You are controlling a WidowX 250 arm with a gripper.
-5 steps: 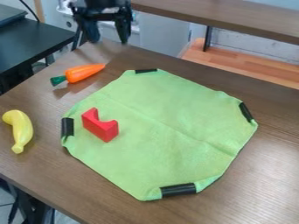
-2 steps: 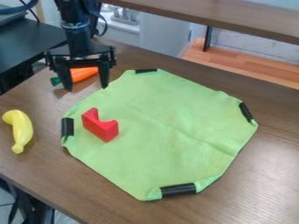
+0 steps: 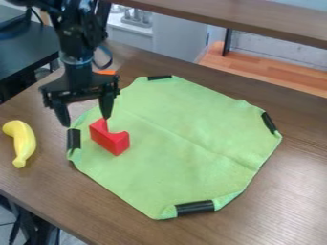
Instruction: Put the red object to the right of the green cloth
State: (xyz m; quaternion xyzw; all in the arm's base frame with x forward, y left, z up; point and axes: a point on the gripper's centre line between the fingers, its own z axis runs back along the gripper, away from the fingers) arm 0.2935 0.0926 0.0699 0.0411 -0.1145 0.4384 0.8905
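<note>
Black bands are at the corners of the spread green cloth, so I expect the cloth to stay flat when I lift the red object off it.
The black gripper (image 3: 86,121) hangs at the upper left, its two fingers spread wide with nothing between them. It is above and slightly left of the red object (image 3: 113,141), a block with a curved notch in its top; one fingertip overlaps the block's upper edge in the view. The block lies on the left part of the green cloth (image 3: 185,139), which is spread over the brown table and has black bands at its corners.
A yellow banana (image 3: 23,142) lies near the table's left edge. An orange carrot (image 3: 106,72) is mostly hidden behind the arm. Brown table surface (image 3: 287,191) extends right of the cloth; a shelf (image 3: 256,18) runs along the back.
From the top edge of the view, the gripper has come down and toward the front, past the carrot to near the red block. Its fingers remain spread. The block and cloth have not moved.
</note>
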